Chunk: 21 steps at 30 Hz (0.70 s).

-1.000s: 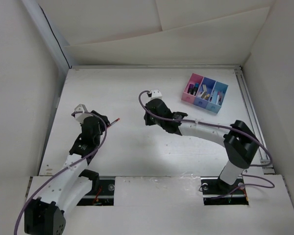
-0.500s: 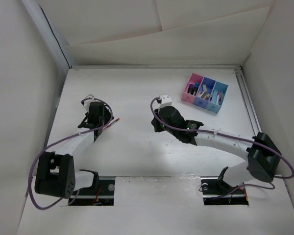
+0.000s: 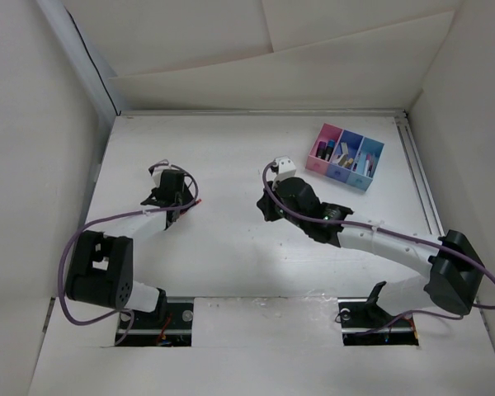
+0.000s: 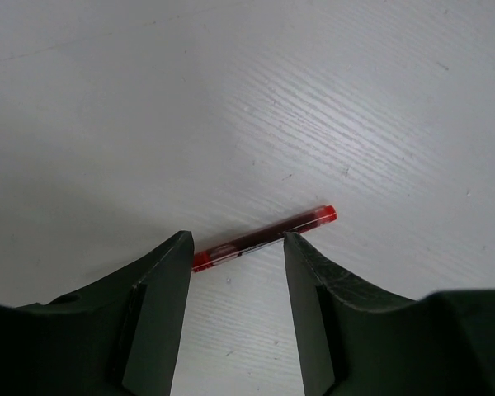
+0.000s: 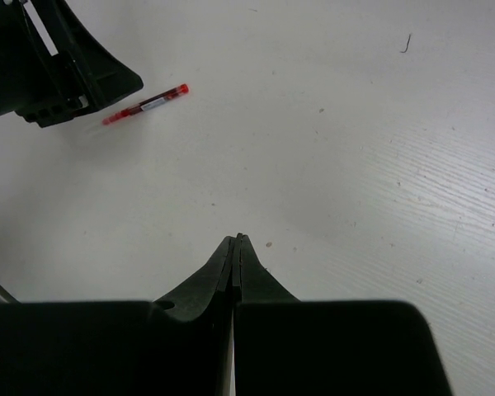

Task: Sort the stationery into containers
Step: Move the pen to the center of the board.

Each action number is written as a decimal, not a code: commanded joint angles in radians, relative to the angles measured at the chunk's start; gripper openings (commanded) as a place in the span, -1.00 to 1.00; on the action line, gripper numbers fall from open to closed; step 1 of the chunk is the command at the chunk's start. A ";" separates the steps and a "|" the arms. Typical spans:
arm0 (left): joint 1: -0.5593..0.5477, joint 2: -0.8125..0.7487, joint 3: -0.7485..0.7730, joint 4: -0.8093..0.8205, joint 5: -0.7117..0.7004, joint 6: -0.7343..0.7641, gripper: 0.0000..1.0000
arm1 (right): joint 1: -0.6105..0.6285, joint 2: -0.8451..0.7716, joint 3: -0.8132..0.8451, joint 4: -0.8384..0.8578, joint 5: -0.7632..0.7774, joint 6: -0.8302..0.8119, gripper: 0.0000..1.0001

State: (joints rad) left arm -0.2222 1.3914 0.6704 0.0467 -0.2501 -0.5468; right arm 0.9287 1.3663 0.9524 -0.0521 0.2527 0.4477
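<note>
The red pen is lying by my left gripper, a long way from the tray. Next, my left gripper puts it down near the centre for my right gripper.
A short red pen lies flat on the white table, crosswise just past my left gripper's fingertips. My left gripper is open and empty, its jaws standing either side of the pen's near end. In the top view the pen shows beside the left gripper. My right gripper is shut and empty, high over bare table at the centre; its view shows the pen and the left gripper at upper left. The three-compartment tray, pink, dark blue and light blue, holds several stationery items.
White walls close the table in on the left, back and right. A metal rail runs along the right edge. Purple cables trail along both arms.
My left arm has stretched forward and turned, bringing its open gripper down at the red pen. My right arm has swung a little rightward and risen, still shut.
</note>
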 commanded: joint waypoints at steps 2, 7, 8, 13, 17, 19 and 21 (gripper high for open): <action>-0.005 0.021 0.034 0.001 0.006 0.028 -0.15 | -0.008 -0.033 -0.004 0.044 -0.027 -0.009 -0.97; -0.005 0.021 0.014 -0.008 -0.003 0.016 -0.29 | -0.008 -0.033 -0.004 0.044 -0.036 -0.009 -0.97; -0.005 0.021 0.014 -0.008 -0.003 0.016 -0.32 | -0.008 -0.033 -0.004 0.044 -0.036 -0.009 -0.97; -0.014 0.058 0.014 -0.008 0.034 0.007 -0.46 | -0.008 -0.033 -0.004 0.054 -0.047 -0.009 -0.95; -0.055 0.098 0.024 -0.008 0.043 -0.004 -0.50 | -0.008 -0.033 -0.004 0.054 -0.047 -0.009 -0.95; -0.080 0.112 0.037 -0.018 0.034 -0.015 -0.52 | -0.008 -0.033 -0.004 0.054 -0.047 -0.009 -0.95; -0.080 0.122 0.046 -0.018 0.063 -0.024 -0.52 | -0.008 -0.033 -0.004 0.054 -0.047 -0.009 -0.92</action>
State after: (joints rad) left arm -0.2874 1.4925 0.6876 0.0559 -0.2249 -0.5503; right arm 0.9237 1.3663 0.9504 -0.0509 0.2127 0.4477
